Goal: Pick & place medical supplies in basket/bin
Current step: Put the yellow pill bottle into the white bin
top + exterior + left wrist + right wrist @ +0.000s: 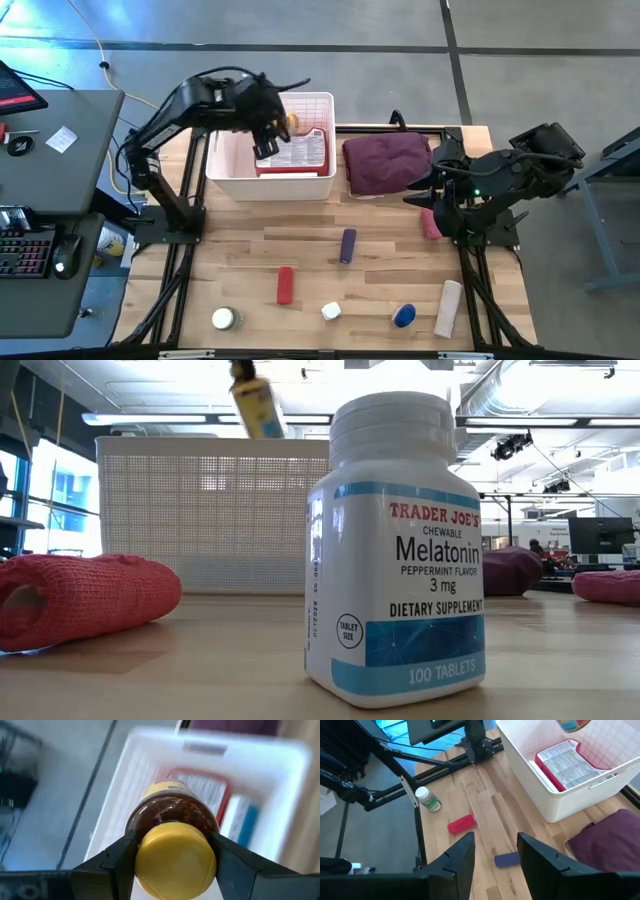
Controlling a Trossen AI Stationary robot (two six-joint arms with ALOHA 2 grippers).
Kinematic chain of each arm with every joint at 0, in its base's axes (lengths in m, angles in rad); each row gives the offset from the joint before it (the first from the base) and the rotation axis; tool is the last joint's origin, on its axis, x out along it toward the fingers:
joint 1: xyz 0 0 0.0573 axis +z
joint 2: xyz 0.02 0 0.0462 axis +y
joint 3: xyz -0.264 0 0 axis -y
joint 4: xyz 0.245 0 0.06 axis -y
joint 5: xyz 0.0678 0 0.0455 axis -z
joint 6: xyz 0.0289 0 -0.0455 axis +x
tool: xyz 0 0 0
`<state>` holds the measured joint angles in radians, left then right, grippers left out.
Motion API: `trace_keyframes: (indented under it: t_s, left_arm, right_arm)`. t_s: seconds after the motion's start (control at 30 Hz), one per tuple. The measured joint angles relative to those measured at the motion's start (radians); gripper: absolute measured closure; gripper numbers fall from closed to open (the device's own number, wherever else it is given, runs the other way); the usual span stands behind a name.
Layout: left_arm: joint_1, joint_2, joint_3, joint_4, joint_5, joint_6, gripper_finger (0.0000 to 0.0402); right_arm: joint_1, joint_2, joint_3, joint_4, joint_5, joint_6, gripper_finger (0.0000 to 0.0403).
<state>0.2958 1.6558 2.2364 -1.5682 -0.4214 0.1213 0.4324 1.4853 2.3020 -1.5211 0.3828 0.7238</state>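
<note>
I should keep lowering the amber bottle with my left gripper to the free bottom of the basket beside the red case until the bottle stands, because it hangs base first by its cap.
In the left wrist view, my left gripper is shut on an amber bottle with a yellow cap. It hangs above the white lattice basket at the far left. A flat red first-aid case lies inside the basket. My right gripper stands open and high near the right edge, with nothing between its fingers. On the table lie a purple cylinder, a red cylinder, a white cylinder and several small bottles, among them a melatonin bottle. My left gripper pinches the bottle at its cap end between its two fingers, one on each side. The fingers slant down from the table's left side and the bottle's body reaches on beyond them. The bottle hangs tilted, clear of the basket.
A maroon cloth bundle lies right of the basket, with a pink item under my right arm. A blue-capped item and a white-lidded jar sit near the front edge. Bare wood shows in front of the basket.
</note>
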Motion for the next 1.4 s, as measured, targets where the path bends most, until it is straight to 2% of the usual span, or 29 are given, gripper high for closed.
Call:
trace_keyframes:
  t_s: [0.13, 0.3, 0.47, 0.67, 1.07, 1.4]
  left_arm:
    - [0.087, -0.05, -0.177, 0.0, 0.056, 0.003, 0.0157]
    - [0.153, -0.152, -0.461, -0.005, 0.069, 0.002, 0.0157]
    - [0.192, -0.249, -0.638, -0.006, 0.153, -0.022, 0.0157]
    - [0.23, -0.279, -0.741, -0.002, 0.214, -0.02, 0.0157]
    - [0.254, -0.264, -0.93, 0.086, 0.288, 0.006, 0.0151]
    - [0.255, -0.267, -0.966, 0.132, 0.333, -0.007, 0.0153]
  right_arm:
    - [0.0, 0.0, 0.0, 0.0, 0.0, 0.002, 0.0263]
    - [0.0, 0.0, 0.0, 0.0, 0.003, -0.011, 0.0263]
    - [0.0, 0.0, 0.0, -0.001, 0.034, -0.058, 0.0263]
    - [0.0, 0.0, 0.0, -0.001, 0.082, -0.112, 0.0263]
    - [0.0, 0.0, 0.0, -0.001, 0.079, -0.114, 0.0263]
    - [0.0, 0.0, 0.0, 0.001, 0.071, -0.09, 0.0263]
